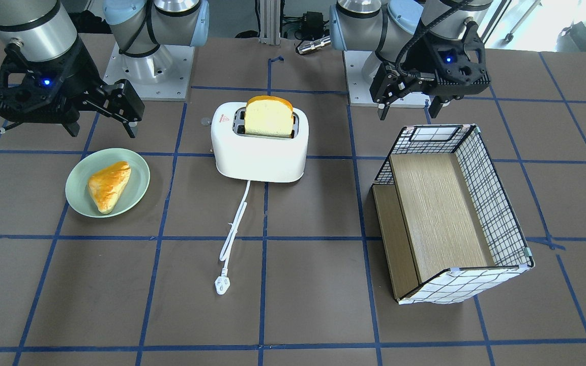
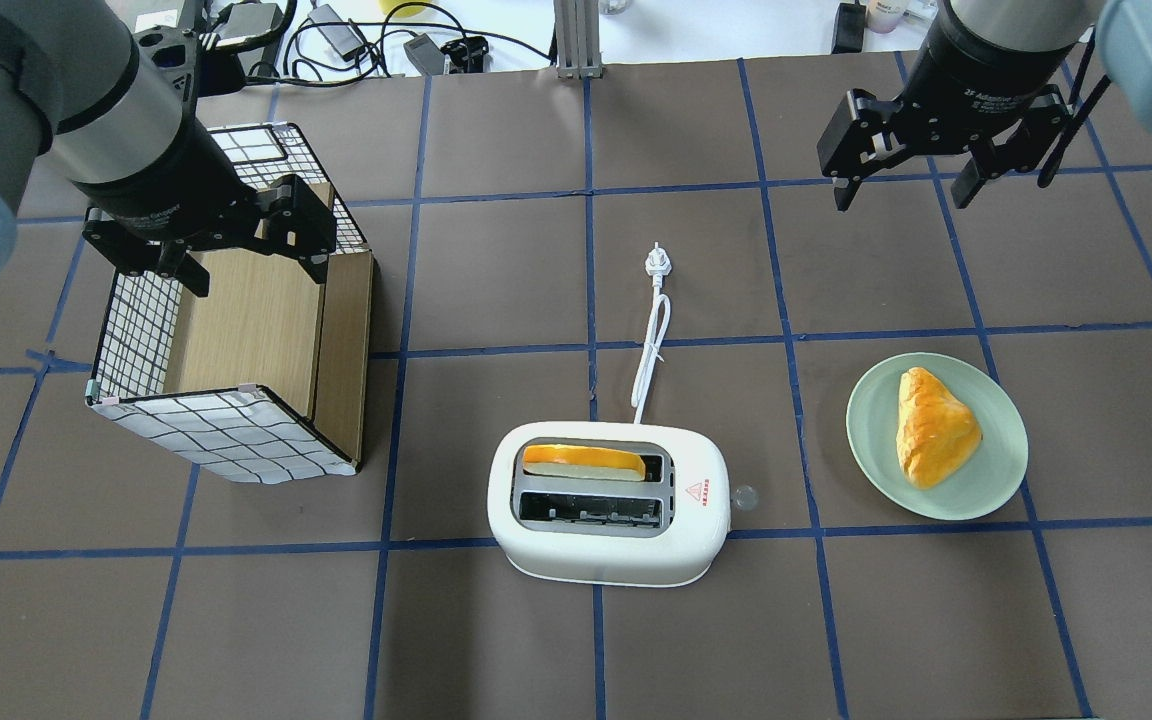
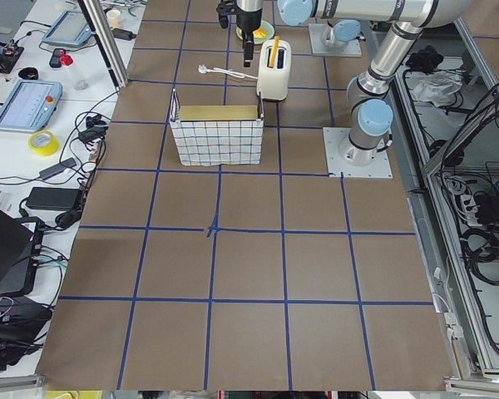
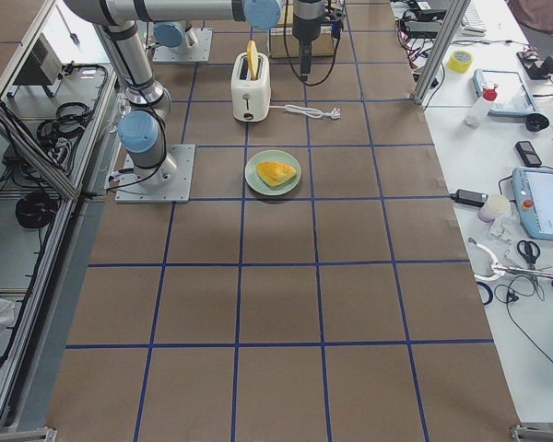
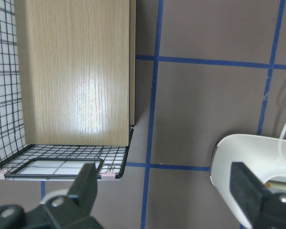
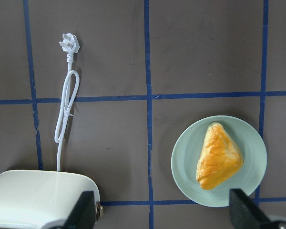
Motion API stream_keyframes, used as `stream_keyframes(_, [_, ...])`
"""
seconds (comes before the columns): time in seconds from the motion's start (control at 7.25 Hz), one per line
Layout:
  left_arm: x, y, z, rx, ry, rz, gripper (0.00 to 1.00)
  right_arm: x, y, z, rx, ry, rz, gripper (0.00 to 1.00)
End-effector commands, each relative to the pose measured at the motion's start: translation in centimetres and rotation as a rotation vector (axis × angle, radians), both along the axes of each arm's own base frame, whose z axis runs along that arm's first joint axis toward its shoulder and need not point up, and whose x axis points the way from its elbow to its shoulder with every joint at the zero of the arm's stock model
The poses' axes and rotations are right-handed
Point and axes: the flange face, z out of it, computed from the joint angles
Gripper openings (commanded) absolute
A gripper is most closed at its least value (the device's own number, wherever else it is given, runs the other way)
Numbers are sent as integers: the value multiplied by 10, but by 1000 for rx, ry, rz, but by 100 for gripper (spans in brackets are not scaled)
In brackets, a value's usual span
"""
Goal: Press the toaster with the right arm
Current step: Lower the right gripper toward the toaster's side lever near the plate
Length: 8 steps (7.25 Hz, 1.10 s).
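The toast slice [image 1: 269, 117] will go down when I push the lever knob and pop back up once I let go, because the cord's plug [image 1: 222, 284] lies loose.
The white toaster [image 1: 260, 147] stands mid-table, also in the overhead view [image 2: 611, 545], with a toast slice [image 2: 584, 462] upright in one slot. Its lever knob [image 2: 744, 496] sticks out of the end by the red sticker. Its cord runs out to a plug [image 1: 221, 285]. My right gripper [image 2: 901, 190] is open and empty. It hangs high over the table to the toaster's right, well apart from it, and shows in the front view [image 1: 104, 131]. The right wrist view shows a toaster corner [image 6: 43, 198]. My left gripper [image 2: 258, 277] is open and empty above the basket.
A wire-grid basket [image 2: 126, 330] with wooden panels lies tipped on its side left of the toaster. A pale green plate [image 2: 996, 470] holding a golden pastry [image 2: 931, 425] sits right of the toaster. Blue tape lines cross the brown table.
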Motion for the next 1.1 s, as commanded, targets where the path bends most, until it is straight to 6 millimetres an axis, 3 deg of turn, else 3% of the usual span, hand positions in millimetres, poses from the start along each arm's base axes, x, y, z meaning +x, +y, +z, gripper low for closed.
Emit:
stream_keyframes(0.0, [0,0,0,0,0,0,100,0,0,-1,1,0,0,100])
stream_keyframes(0.55, [0,0,0,0,0,0,100,0,2,-1,9,0,0,100])
stream_keyframes(0.97, [0,0,0,0,0,0,100,1,29,-6,144,3,-77,96])
